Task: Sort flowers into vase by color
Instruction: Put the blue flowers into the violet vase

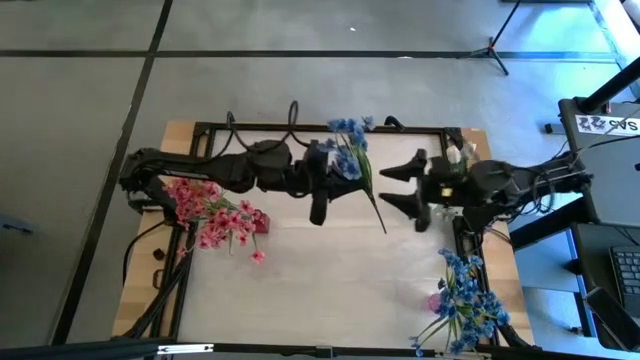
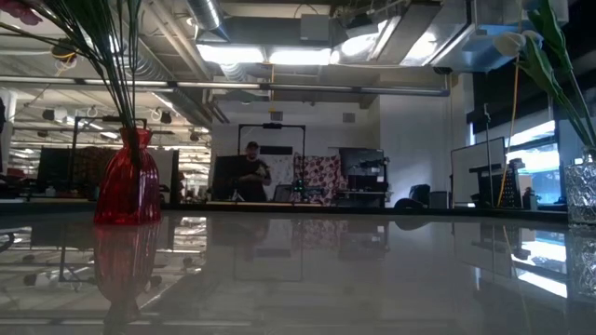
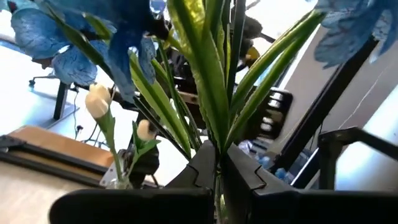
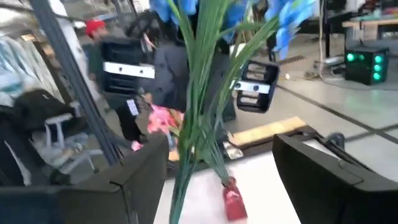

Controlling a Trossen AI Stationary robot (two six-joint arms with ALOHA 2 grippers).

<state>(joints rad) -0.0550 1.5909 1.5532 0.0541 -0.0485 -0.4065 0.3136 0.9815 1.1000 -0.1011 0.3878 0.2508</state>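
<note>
My left gripper is holding the green stem [image 4: 194, 134] upright in line with my right gripper's open fingers [image 1: 406, 187]. It should keep holding the stem until they close on it, then let go.
My left gripper [image 1: 345, 172] is shut on a blue flower sprig [image 1: 350, 140] above the middle of the table; its green stem [image 1: 378, 210] trails past the fingers. My right gripper [image 1: 398, 188] stands open just right of the sprig, facing it. In the right wrist view the stem [image 4: 193, 124] rises in front of the gap between the fingers, apart from them. Pink flowers [image 1: 215, 215] stand by their stems in a red vase [image 2: 128, 181] at the left. More blue flowers [image 1: 465, 300] stand at the near right. My left gripper pinches the sprig's green stem [image 3: 217, 155] between its two fingers, below where the leaves fan out. The fingers come level from the table's left and lie across the stem. The sprig is lifted clear of the table, nearly upright, with blooms above the fingers.
White buds [image 3: 98, 102] stand in a clear vase [image 2: 579, 191] at the far right, close behind my right arm. A black frame [image 1: 300, 128] runs round the table's edges. A person [image 2: 250, 172] stands far back in the room.
</note>
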